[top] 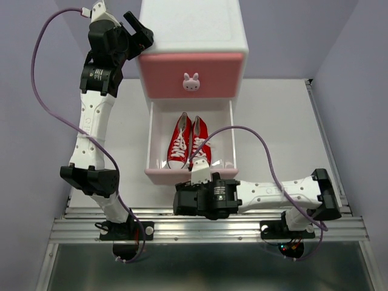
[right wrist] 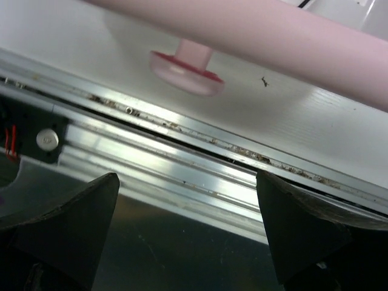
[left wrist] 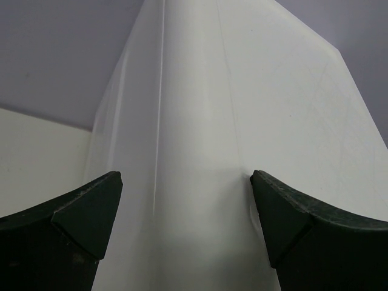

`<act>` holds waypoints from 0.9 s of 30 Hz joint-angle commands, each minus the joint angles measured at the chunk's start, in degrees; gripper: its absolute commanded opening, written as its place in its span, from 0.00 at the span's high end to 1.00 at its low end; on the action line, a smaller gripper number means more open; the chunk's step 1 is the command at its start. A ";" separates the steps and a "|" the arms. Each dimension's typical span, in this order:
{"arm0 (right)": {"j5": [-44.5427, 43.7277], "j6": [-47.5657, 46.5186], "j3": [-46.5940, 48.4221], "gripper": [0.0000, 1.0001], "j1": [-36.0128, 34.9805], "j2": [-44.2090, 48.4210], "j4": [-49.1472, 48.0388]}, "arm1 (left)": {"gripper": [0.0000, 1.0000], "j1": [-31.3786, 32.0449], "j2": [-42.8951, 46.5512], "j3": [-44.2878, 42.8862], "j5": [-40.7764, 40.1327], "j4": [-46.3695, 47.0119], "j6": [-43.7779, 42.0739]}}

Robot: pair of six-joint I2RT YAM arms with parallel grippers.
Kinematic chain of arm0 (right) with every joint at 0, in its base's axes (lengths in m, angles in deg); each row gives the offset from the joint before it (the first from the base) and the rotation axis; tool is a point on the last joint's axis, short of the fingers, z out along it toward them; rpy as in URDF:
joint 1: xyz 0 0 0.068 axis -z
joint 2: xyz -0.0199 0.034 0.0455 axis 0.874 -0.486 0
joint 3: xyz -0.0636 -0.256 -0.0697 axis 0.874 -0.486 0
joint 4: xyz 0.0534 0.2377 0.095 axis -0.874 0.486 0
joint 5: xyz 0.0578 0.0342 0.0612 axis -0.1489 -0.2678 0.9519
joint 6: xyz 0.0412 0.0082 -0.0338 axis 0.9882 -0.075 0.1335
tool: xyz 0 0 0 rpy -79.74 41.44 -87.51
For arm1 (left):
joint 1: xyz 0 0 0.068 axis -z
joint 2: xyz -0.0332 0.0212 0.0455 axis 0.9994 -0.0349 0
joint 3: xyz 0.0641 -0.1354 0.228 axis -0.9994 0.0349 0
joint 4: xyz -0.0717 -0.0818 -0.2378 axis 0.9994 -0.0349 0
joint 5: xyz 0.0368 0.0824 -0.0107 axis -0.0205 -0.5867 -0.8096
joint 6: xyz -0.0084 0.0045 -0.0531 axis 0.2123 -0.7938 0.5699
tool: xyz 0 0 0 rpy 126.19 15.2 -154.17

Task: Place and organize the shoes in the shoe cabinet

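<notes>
My gripper will send the drawer sliding straight in and fully shut when I push it, because the red shoes lie flat between the lower drawer's sides.
The white shoe cabinet stands at the back centre. Its darker pink upper drawer is shut. Its lower drawer is pulled out, and the red pair of shoes lies side by side inside. The green shoes are out of view. My left gripper is open and empty beside the cabinet's upper left side. In the left wrist view the white cabinet wall fills the frame. My right gripper is open and empty, low in front of the pale pink drawer front, and shows in the right wrist view.
An aluminium rail runs along the table's near edge, also in the right wrist view. A round pink knob sticks out from the drawer front. Purple walls close in both sides. A purple cable loops over the drawer's right.
</notes>
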 commanded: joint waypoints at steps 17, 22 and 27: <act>-23.57 34.79 -0.74 0.00 -1.21 -13.10 2.31 | 0.01 1.60 3.92 11.78 -3.79 4.30 -4.18; -27.09 29.44 -4.26 0.06 -1.21 -12.40 -5.07 | 0.01 1.60 6.04 16.69 -4.05 8.08 -4.88; -29.38 26.83 -6.19 0.08 0.02 -11.61 -7.61 | 0.01 1.60 7.45 19.34 -3.96 9.76 -5.41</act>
